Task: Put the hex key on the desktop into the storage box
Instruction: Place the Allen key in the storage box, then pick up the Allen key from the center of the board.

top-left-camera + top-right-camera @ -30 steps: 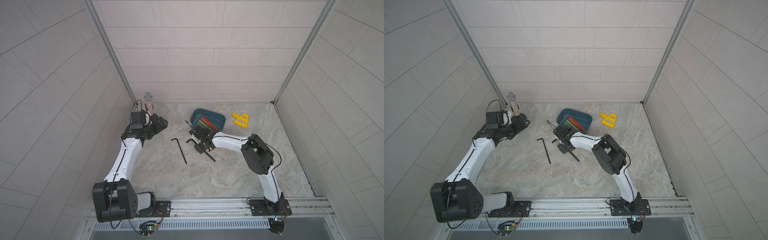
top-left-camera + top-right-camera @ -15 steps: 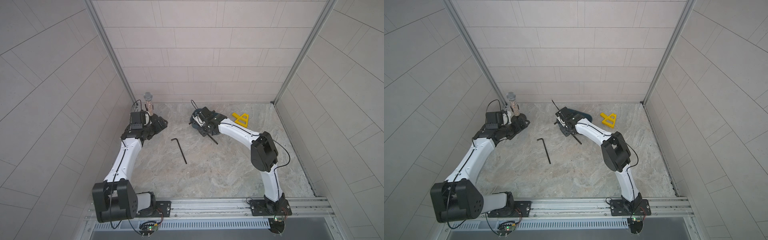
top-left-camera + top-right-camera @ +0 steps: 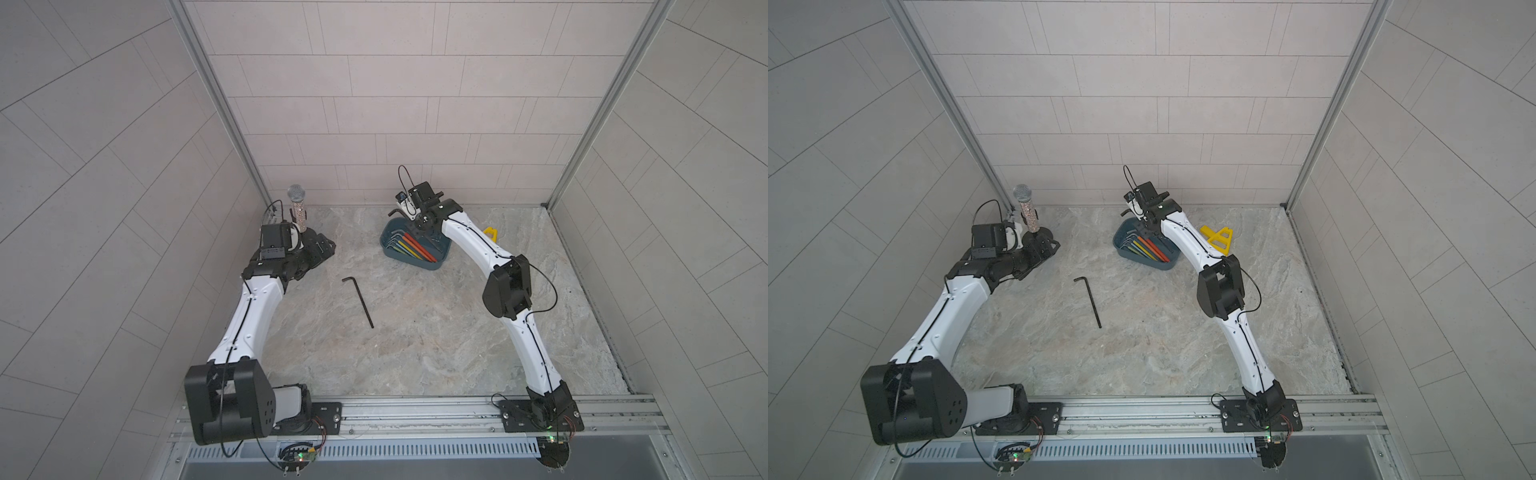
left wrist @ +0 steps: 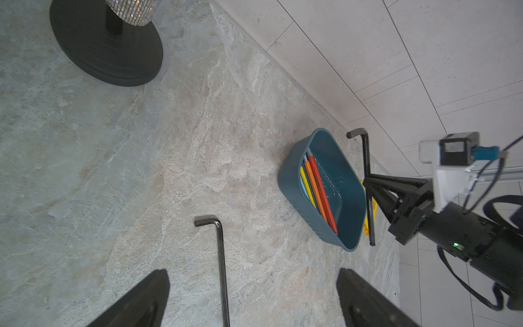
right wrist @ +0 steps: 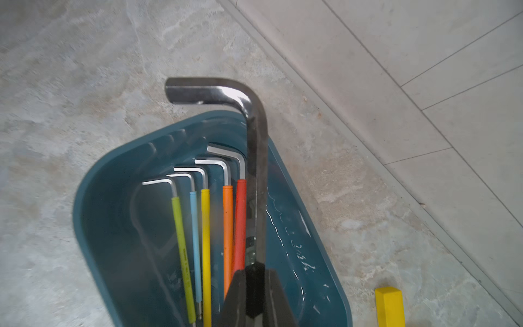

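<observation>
The thick black hex key (image 5: 257, 174) hangs parallel to the red key. My right gripper should keep bringing it down until its bent end is inside the storage box (image 3: 394, 233).
My right gripper (image 5: 254, 271) is shut on the long shaft of a thick black hex key (image 5: 256, 170). It holds the key in the air over the teal storage box (image 5: 85, 215), with the bent end reaching past the box's far rim. Both top views show this gripper (image 3: 419, 220) (image 3: 1147, 224) above the box (image 3: 386, 249) (image 3: 1121, 249). Several colour-sleeved keys (image 5: 205, 240) lie side by side inside. A thinner black hex key (image 3: 362, 303) (image 3: 1093, 303) lies flat on the desktop (image 3: 415, 340). My left gripper (image 4: 252, 283) is open, and that key lies clear of its fingers.
A glittery microphone (image 3: 297, 208) stands on a round black base (image 4: 107, 48) at the back left, right beside my left wrist. A yellow plastic frame (image 3: 1217, 239) lies just right of the box. Tiled walls close in the back and both sides.
My right arm has carried the thick hex key from the middle of the desktop back and up to above the storage box. The left arm and the thinner key have not moved.
</observation>
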Motion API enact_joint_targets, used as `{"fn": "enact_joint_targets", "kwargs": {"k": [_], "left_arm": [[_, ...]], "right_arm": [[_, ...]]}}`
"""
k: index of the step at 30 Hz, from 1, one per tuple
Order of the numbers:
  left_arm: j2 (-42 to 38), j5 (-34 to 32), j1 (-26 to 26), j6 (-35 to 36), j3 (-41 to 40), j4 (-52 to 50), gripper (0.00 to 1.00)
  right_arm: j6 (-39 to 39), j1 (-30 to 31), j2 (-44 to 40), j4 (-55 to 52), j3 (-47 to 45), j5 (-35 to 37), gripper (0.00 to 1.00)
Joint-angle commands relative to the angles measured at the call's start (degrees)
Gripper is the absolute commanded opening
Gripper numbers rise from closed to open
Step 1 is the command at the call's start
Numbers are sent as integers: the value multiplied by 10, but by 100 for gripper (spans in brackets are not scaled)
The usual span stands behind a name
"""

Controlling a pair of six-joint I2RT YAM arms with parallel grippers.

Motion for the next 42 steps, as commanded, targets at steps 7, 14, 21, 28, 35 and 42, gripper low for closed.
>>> {"fn": "enact_joint_targets", "kwargs": {"k": [7, 14, 21, 28, 35, 42], "left_arm": [[8, -4, 4, 2, -8, 4, 100], [10, -3, 4, 1, -8, 5, 100], [11, -2, 5, 0, -8, 5, 100], [10, 0, 4, 0, -8, 6, 100], [-8, -15, 19, 0, -10, 2, 100], [33, 33, 49, -16, 11, 0, 100]], "right_arm": [[-36, -13, 34, 0, 21, -11, 0], [-26, -13, 35, 40, -33, -6, 0], [-9, -13, 31, 53, -53, -10, 34], [17, -13, -22, 54, -82, -14, 57], [110, -1, -128, 47, -140, -35, 58], [245, 63, -202, 30, -229, -34, 57]]}}
